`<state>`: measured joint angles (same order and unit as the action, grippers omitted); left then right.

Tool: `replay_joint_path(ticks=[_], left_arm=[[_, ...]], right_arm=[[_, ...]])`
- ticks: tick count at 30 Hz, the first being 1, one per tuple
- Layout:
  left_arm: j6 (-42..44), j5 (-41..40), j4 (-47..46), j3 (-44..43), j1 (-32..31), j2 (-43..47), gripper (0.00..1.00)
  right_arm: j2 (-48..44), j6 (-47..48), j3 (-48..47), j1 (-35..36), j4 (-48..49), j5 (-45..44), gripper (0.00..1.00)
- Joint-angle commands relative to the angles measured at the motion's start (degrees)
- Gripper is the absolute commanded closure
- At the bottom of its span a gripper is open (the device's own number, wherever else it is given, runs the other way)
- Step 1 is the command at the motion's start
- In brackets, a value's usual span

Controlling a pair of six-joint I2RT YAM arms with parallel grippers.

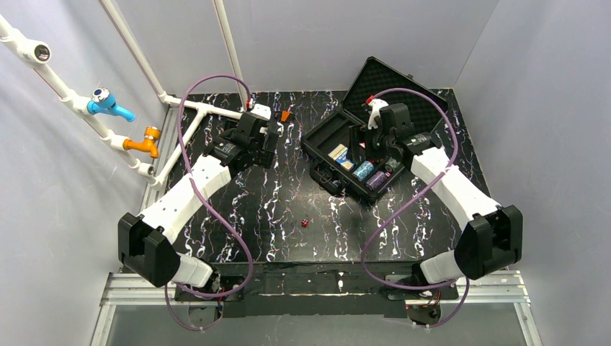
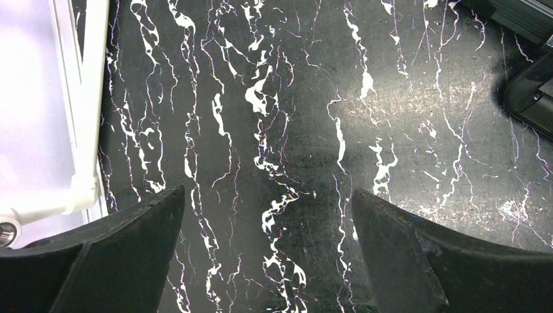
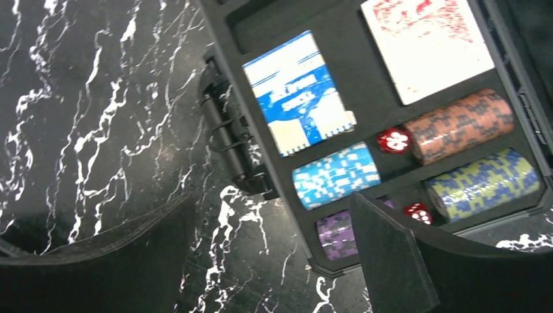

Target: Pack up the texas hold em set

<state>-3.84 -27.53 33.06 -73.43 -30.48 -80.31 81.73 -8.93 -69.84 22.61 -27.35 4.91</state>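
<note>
The red die [image 1: 305, 223] is lying free in front of the black case. My open right gripper should keep going toward the die until its fingers close there.
The black case [image 1: 328, 140] lies open at the back right, its foam-lined lid [image 1: 393, 86] raised. In the right wrist view the case tray [image 3: 261, 23] holds a blue card deck [image 3: 300, 91], a red-backed deck [image 3: 427, 45], orange [image 3: 456, 124], blue [image 3: 336, 175], yellow-blue [image 3: 482, 182] and purple [image 3: 334, 236] chip stacks, and two red dice [image 3: 394, 139] [image 3: 417, 212]. Another red die [image 1: 304, 223] lies on the table in front of the case. My right gripper [image 1: 366, 148] [image 3: 270, 248] hovers open and empty over the case's near corner. My left gripper [image 1: 265, 133] [image 2: 267, 248] is open and empty over bare table.
The black marbled table [image 1: 274, 209] carries a white pipe frame [image 1: 209, 108] along its left and back-left, also in the left wrist view [image 2: 85, 98]. A blue valve [image 1: 108, 104] and an orange valve [image 1: 144, 142] sit on that frame. The case edge [image 2: 531, 98] shows at the left wrist view's right.
</note>
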Motion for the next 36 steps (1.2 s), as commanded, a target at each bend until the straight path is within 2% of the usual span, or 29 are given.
replay_joint_path(ticks=[1, 10, 14, 24, 36], left_arm=[[-0.04, -0.33, 0.91, -0.47, 0.25, 0.86, 0.01], [0.06, -0.86, 0.94, -0.38, 0.24, 1.01, 0.01], [0.14, -0.94, 0.92, -0.4, 0.25, 1.1, 0.01], [0.13, -0.77, 0.96, -0.42, 0.25, 1.1, 0.01], [0.06, -0.86, 0.91, -0.39, 0.24, 1.43, 0.01]], right_arm=[[-2.73, 1.71, -0.48, 3.18, -2.28, 1.72, 0.04], [-3.37, -0.22, 0.05, 13.2, -4.18, -1.34, 0.03], [-4.07, -1.49, 4.01, 18.72, -1.24, -0.87, 0.03], [-1.09, 2.89, 9.54, 31.1, 4.55, 0.37, 0.07], [5.45, 3.85, 13.94, 37.46, 16.32, -1.89, 0.17]])
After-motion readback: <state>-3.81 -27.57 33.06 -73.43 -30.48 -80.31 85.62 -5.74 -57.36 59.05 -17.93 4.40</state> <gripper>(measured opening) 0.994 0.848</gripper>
